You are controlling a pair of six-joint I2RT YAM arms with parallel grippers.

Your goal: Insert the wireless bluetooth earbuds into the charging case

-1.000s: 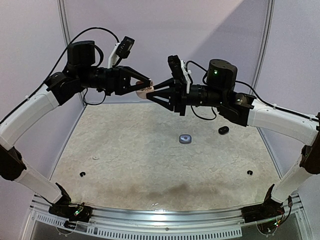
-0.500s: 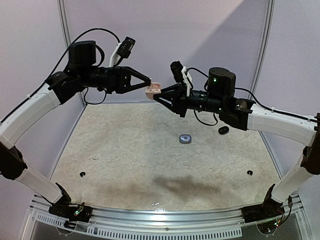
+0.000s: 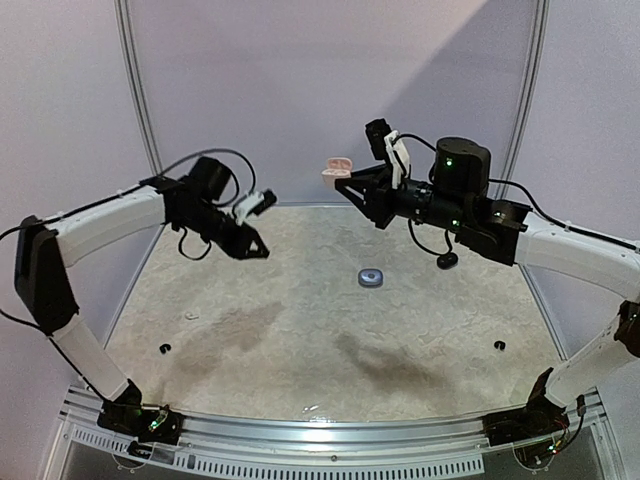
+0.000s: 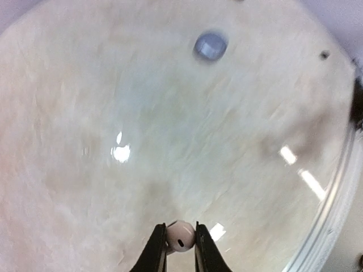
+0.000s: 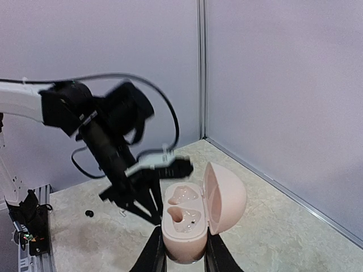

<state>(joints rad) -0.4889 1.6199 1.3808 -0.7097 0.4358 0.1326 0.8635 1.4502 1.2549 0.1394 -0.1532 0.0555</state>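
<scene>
The earbud (image 4: 180, 234) is crooked in the left gripper's fingers for the case's wells, so the robot should lower it to the tabletop (image 3: 247, 312) and take a straighter grip on it.
An open pale pink charging case (image 5: 184, 226) stands upright in my right gripper (image 5: 184, 252), which is shut on its base. Its lid (image 5: 227, 195) hangs open to the right and both wells look empty. From above, the case (image 3: 338, 167) is high over the back of the table at the tip of the right gripper (image 3: 343, 181). My left gripper (image 4: 180, 228) is shut on one white earbud (image 4: 181, 237) above the table. The left gripper (image 3: 256, 250) is low at the left, well apart from the case.
A closed grey-blue case (image 3: 372, 278) lies mid-table, also seen from the left wrist (image 4: 210, 45). A black case (image 3: 447, 261) lies under the right arm. Small black bits (image 3: 165, 348) (image 3: 499, 345) and a white speck (image 3: 190, 316) dot the marbled table (image 3: 300, 340). Walls enclose three sides.
My left gripper has pulled away from the pink case and swung down and left toward the table. My right gripper has carried the open case right and a little up.
</scene>
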